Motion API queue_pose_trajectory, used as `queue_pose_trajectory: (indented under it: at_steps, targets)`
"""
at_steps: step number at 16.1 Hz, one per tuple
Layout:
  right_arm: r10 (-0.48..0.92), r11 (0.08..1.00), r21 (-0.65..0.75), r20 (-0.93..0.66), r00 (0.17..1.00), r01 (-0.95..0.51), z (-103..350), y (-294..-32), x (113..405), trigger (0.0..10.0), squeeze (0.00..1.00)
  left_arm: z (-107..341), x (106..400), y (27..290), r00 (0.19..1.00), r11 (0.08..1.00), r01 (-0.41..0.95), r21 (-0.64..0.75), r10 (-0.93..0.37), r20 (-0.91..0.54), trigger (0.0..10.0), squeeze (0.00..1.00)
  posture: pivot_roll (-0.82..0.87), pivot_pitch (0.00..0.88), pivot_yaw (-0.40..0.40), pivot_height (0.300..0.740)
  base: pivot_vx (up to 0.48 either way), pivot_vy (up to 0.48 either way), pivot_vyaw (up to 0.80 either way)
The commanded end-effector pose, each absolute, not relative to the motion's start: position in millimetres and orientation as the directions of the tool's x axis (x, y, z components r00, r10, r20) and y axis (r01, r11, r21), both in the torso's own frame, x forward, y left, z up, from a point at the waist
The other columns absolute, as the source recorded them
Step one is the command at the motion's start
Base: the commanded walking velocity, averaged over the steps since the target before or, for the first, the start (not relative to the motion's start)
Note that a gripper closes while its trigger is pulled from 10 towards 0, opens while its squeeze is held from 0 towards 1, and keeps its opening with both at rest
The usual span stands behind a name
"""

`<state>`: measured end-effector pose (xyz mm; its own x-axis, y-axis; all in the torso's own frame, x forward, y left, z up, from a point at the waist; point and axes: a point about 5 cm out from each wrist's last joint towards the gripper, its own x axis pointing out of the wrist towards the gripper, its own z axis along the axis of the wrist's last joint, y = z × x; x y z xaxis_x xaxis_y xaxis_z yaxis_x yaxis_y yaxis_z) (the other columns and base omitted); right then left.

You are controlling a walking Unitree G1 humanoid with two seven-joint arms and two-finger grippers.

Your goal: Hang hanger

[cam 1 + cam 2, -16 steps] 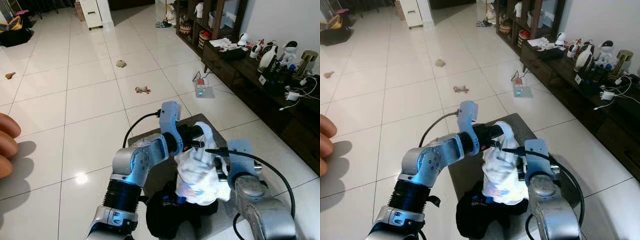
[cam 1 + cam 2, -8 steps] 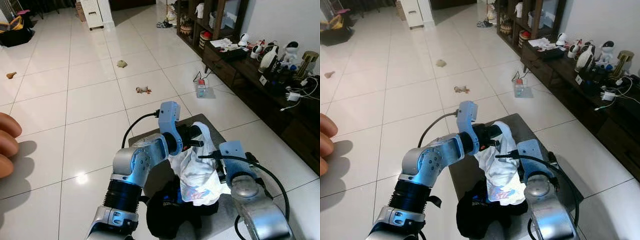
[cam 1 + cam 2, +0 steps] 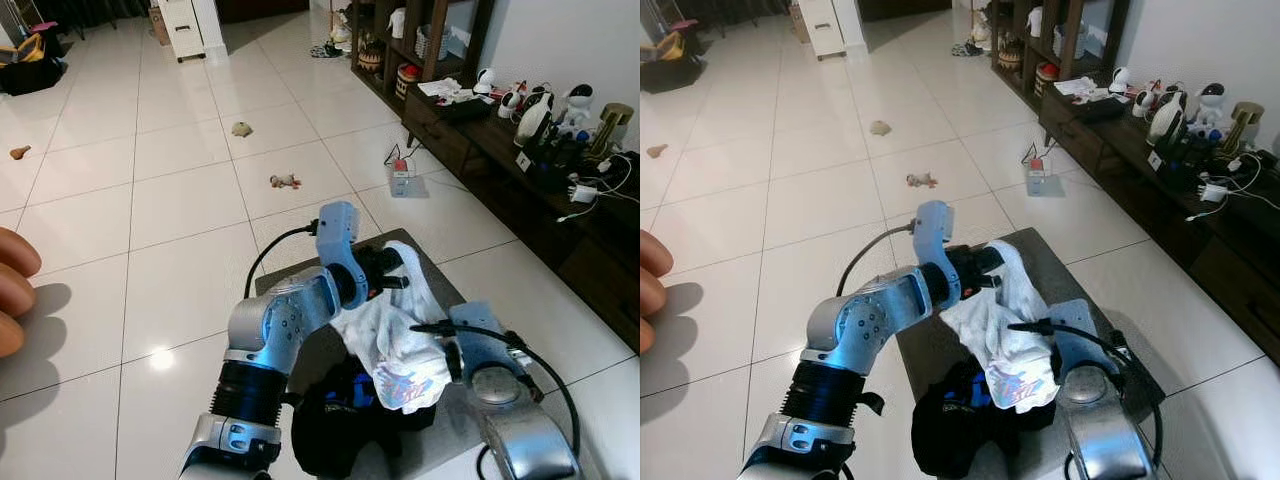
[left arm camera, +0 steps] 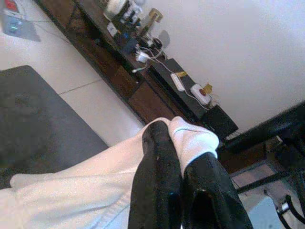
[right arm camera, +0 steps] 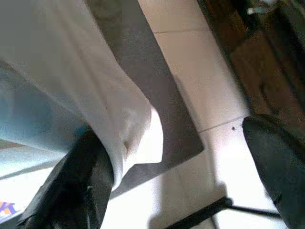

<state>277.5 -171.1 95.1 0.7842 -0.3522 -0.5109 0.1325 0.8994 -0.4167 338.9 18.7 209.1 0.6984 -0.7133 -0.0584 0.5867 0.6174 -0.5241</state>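
The printed end (image 3: 408,386) is lying loosely on top of the black garment, so I expect the white garment (image 3: 392,325) to come off on its own when my right gripper pulls it.
A white garment (image 3: 395,340) with a colourful print hangs over a dark grey low table (image 3: 1045,250). At its top edge, my left gripper (image 3: 393,272) is shut on the cloth; in the left wrist view the black fingertips (image 4: 159,143) pinch a white fold. My right gripper (image 5: 171,138) is open at the garment's lower right side. One finger (image 5: 81,181) lies under the draped cloth and the other finger (image 5: 276,162) stands well apart. A black garment (image 3: 335,420) lies bunched on the table beneath the white one.
A rounded brown object (image 3: 12,290) shows at the left edge. A dark wooden cabinet (image 3: 520,160) with gadgets and cables runs along the right wall. A power strip (image 3: 402,180) and small toys (image 3: 285,181) lie on the white tiled floor.
My right arm has dropped lower and drawn back along the garment, which now spreads out to the left. The left gripper keeps its hold in place.
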Motion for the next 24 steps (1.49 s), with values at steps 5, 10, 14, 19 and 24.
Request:
queue_pose_trajectory:
  at_steps: [5,10,14,19,24]
  targets:
    - [-0.486,0.852,-0.423,-0.416,0.769,0.309,103,-190,289,10.0,0.00,237,335,11,0.717,0.590,0.616,-0.523,-0.695,0.060,0.0,0.00,-0.09,0.098,0.027,0.740,0.000,0.000,0.00]
    - [-0.424,0.894,-0.326,-0.396,0.815,0.307,111,-179,312,10.0,0.00,241,329,7,0.685,0.550,0.649,-0.527,-0.723,0.089,0.0,0.00,-0.08,0.098,0.025,0.740,0.000,0.000,0.00]
    - [-0.256,0.962,-0.207,-0.455,0.853,0.179,105,-153,323,10.0,0.00,243,326,5,0.669,0.530,0.661,-0.530,-0.737,0.097,0.0,0.00,-0.08,0.098,0.026,0.740,0.000,0.000,0.00]
    - [-0.333,0.937,-0.248,-0.421,0.844,0.247,107,-161,327,10.0,0.00,242,325,6,0.669,0.532,0.660,-0.531,-0.737,0.093,0.0,0.00,-0.08,0.099,0.025,0.740,0.000,0.000,0.00]
    - [-0.323,0.915,-0.369,-0.423,0.847,0.165,105,-166,326,4.9,0.00,238,326,7,0.674,0.553,0.657,-0.512,-0.735,0.071,0.0,0.00,-0.08,0.097,0.024,0.740,0.000,0.000,0.00]
